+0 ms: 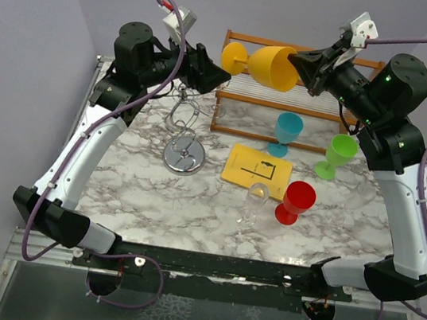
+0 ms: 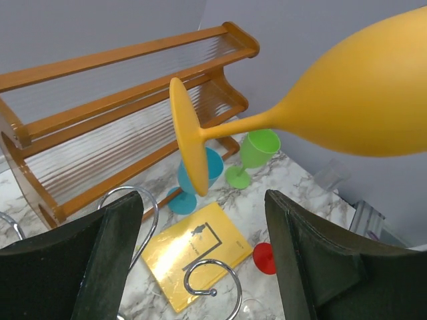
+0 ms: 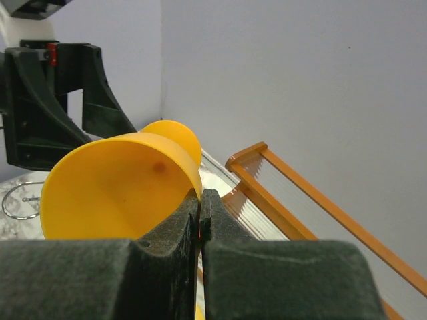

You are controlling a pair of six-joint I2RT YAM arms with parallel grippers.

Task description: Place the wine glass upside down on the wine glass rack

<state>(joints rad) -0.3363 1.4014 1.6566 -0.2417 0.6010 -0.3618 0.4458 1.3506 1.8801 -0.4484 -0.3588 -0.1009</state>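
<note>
I should take the foot with my left gripper and turn the glass's bowl down for the rack, because my right gripper is holding the level yellow wine glass by its rim.
A yellow wine glass hangs on its side in the air above the back of the table, foot pointing left. My right gripper is shut on the rim of its bowl, the jaws pinching the rim wall. My left gripper is open and empty, just left of the glass's foot, which shows between and beyond its fingers. The silver wire wine glass rack stands on its round base below the left gripper. Its curled arms show in the left wrist view.
An orange-brown wooden slatted shelf rack stands at the back. A blue glass, a green glass, a red glass and a clear glass stand around a yellow booklet right of centre.
</note>
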